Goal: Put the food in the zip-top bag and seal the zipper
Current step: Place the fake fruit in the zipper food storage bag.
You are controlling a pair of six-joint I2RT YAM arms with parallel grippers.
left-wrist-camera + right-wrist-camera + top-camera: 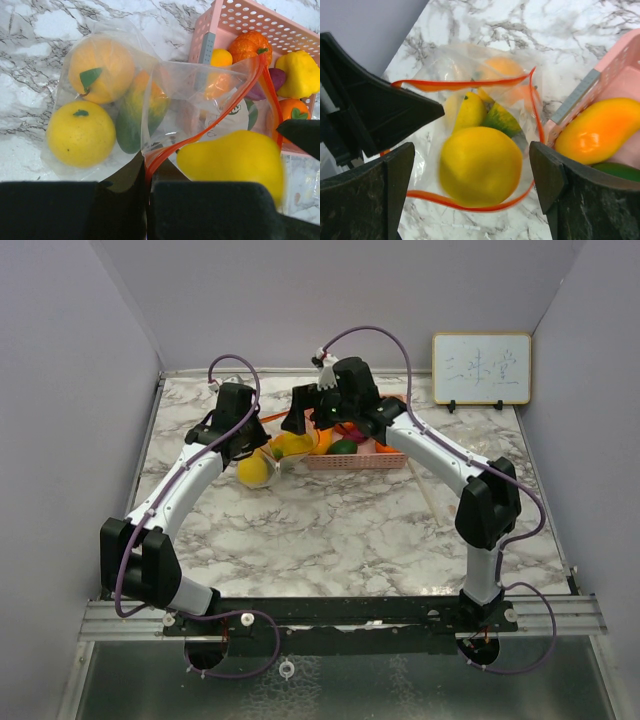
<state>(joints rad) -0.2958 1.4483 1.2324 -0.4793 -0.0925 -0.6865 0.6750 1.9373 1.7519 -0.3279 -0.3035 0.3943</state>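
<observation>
The yellow fruit inside the zipper loop [480,167] is clear of both fingers. My right gripper should go on to the uncovered yellow pepper [298,74] and close across it.
The zip-top bag [200,100] lies on the marble left of the basket, its mouth held open. My left gripper [147,200] is shut on the orange-red zipper [220,117] at the near corner. Inside the bag are an orange [100,70], a lemon [80,132] and a green-orange mango [137,117]. My right gripper [472,165] hovers over the mouth, jaws wide apart. A blurred yellow fruit [480,165] lies between them, touching neither finger, inside the zipper loop [470,82]. It also shows in the left wrist view [232,157].
The pink basket [235,20] stands right of the bag, against its mouth. It holds a tangerine [250,45], a yellow pepper [300,72], a purple eggplant [277,77] and an orange mango [600,130]. A whiteboard [481,368] stands at the back right.
</observation>
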